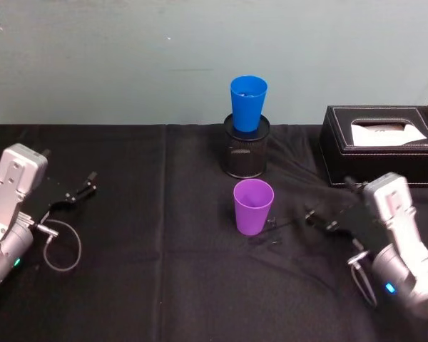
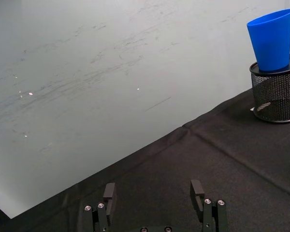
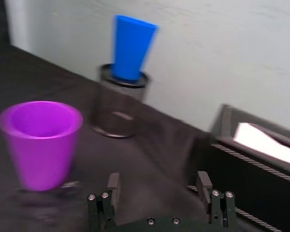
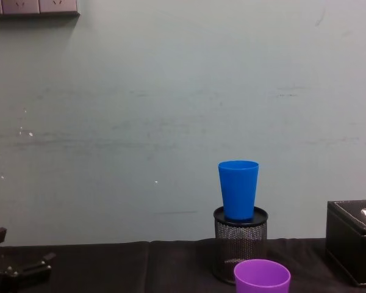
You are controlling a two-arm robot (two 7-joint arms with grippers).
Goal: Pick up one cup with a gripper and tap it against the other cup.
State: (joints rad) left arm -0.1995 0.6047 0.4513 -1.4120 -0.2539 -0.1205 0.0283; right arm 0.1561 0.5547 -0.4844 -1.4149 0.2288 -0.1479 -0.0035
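The blue cup should stay standing when I tap it with the purple cup, because the blue cup's base rests squarely on the pen holder's flat top.
The purple cup stands upright on the black cloth at the table's middle, also visible as the purple cup and the purple cup. Behind it the blue cup stands on the flat top of an upturned black wire-mesh pen holder; the blue cup rises well above the purple one. My right gripper is open, low and to the right of the purple cup, not touching it; the right gripper holds nothing. My left gripper rests open at the far left, and the left gripper is empty.
A black tissue box stands at the back right, just behind my right arm. A pale wall runs close behind the table. A thin cable loop hangs by my left wrist.
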